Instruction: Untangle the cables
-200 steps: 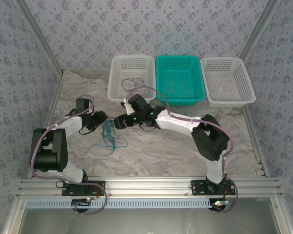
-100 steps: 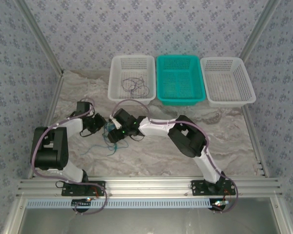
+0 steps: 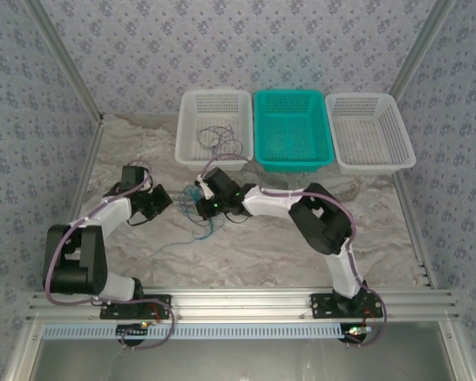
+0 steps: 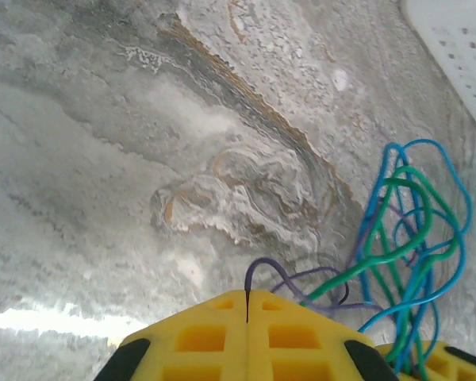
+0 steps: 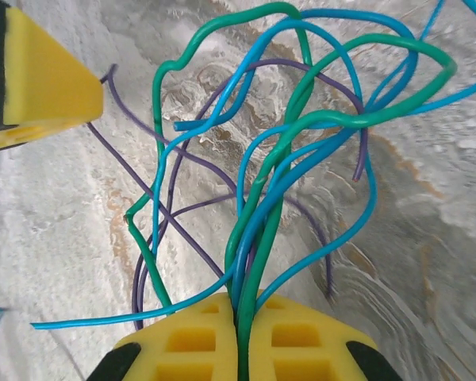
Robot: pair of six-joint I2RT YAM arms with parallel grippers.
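The dark purple cable (image 5: 232, 187) in my left gripper weaves through the green and blue bundle. Next, my right gripper pulls that bundle (image 5: 271, 198) away and then opens.
The cables are a tangle of a blue cable (image 5: 345, 71), a green cable (image 5: 274, 198) and a dark purple cable (image 5: 174, 218) on the marbled table. In the top view the tangle (image 3: 200, 226) lies between my two grippers. My left gripper (image 4: 247, 294) is shut on a loop of the dark cable (image 4: 258, 270). My right gripper (image 5: 242, 305) is shut on a bundle of green and blue strands. The two grippers, left (image 3: 169, 201) and right (image 3: 196, 198), stand close together, tips nearly facing. One yellow finger (image 5: 40, 79) of the left gripper appears at the upper left of the right wrist view.
Three baskets line the back: a white basket (image 3: 184, 119) holding thin dark wires (image 3: 222, 141), a teal basket (image 3: 293, 163) and another white basket (image 3: 370, 164). A corner of the white basket (image 4: 460, 48) lies near the tangle. Aluminium frame posts border the table.
The right arm swung down and left onto the tangle and its jaws closed on the green and blue strands. The left jaws closed on the dark cable. The tangle has risen slightly.
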